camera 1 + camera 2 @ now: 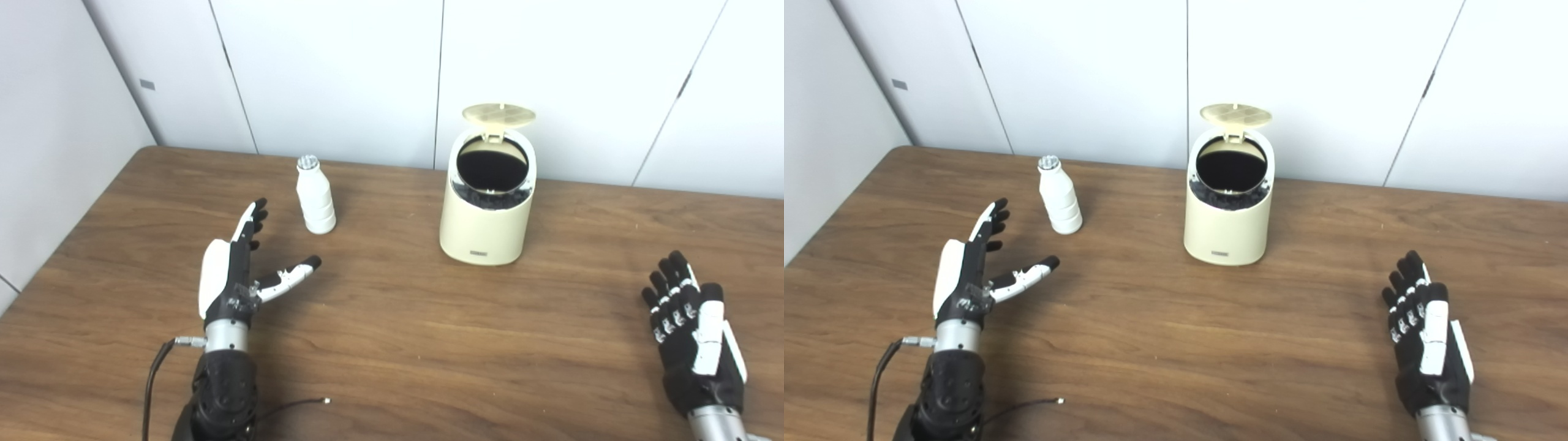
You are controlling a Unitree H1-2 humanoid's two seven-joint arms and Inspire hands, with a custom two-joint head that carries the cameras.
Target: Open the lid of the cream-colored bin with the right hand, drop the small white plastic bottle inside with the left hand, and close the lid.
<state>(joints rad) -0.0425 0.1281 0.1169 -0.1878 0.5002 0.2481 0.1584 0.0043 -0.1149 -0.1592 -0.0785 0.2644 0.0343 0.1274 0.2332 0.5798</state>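
Observation:
My gripper will make the small white plastic bottle (316,197) sink below the bin's rim when it drops it inside, because the bin is tall and has a wide dark opening (492,169).
The cream-colored bin (487,226) stands on the wooden table (392,343), right of centre, with its round lid (498,115) tipped up and its dark inside showing. The small white plastic bottle (315,196) stands upright to the bin's left. My left hand (236,269) is open and empty, fingers and thumb spread, a little short of the bottle and to its left. My right hand (692,334) is open and empty, low over the table at the front right, well away from the bin.
White wall panels (343,73) close off the back and left of the table. A thin loose cable (294,404) lies on the table beside my left forearm. Bare wood lies between my hands and in front of the bin.

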